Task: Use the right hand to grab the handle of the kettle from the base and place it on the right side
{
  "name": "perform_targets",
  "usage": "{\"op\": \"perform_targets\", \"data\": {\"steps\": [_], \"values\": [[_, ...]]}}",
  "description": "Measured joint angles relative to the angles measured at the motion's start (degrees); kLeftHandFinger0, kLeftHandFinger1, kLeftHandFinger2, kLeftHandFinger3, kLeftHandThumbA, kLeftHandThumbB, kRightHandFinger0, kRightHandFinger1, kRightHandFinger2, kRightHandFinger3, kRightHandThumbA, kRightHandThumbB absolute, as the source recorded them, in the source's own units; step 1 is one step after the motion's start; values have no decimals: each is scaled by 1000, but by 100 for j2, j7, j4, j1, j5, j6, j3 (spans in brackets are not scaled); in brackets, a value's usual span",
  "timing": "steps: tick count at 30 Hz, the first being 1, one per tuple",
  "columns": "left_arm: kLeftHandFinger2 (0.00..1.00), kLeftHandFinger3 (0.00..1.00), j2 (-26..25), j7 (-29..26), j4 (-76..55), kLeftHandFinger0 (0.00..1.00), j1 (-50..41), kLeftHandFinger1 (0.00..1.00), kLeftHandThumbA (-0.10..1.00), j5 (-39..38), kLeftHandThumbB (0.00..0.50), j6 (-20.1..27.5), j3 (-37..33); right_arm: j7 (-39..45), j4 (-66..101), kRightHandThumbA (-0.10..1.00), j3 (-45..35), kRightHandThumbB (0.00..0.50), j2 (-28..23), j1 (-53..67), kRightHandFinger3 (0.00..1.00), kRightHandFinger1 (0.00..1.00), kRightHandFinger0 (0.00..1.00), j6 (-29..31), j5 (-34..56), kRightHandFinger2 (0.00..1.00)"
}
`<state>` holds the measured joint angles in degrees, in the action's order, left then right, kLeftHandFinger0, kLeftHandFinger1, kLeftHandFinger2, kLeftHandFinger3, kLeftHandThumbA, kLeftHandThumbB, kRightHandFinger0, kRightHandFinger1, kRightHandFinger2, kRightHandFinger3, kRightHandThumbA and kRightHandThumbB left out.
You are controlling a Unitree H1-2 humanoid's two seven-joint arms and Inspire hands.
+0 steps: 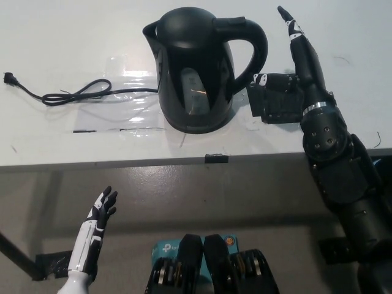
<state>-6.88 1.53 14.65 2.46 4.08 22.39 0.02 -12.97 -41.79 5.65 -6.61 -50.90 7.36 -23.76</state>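
The black cord (pixel 153 90) goes in low at the base under the kettle (pixel 195 73), so the kettle will come off and the base and cord will stay behind when I lift it.
A black electric kettle (pixel 197 67) stands on its base on the white table, spout to the left and handle (pixel 254 49) to the right. My black right hand (pixel 285 92) is open just right of the handle, fingers stretched far up the table and the thumb sticking out toward the kettle. It is close to the handle but not around it. My white left hand (pixel 101 211) hangs open at the lower left, below the table's front edge.
The kettle's black cord (pixel 73 95) snakes left across the white table (pixel 73 37) to a plug (pixel 8 78). Clear tape strips lie around the base. A small black tab (pixel 215 158) sits on the table's front edge. Grey floor lies below.
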Motion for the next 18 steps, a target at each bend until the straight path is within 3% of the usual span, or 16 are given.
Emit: {"op": "perform_targets", "data": {"steps": [8, 18], "values": [[1000, 1000, -1, 1, 0, 1000, 0, 1000, 1000, 1, 500, 1, -3, -2, -339, 1000, 57, 342, 1, -286, 1000, 1000, 1000, -53, 0, 1000], [1000, 1000, -1, 3, -3, 1000, -1, 1000, 1000, 1, 500, 1, -15, -58, -776, 1000, 110, 349, 12, -469, 1000, 1000, 1000, -51, 0, 1000]]}}
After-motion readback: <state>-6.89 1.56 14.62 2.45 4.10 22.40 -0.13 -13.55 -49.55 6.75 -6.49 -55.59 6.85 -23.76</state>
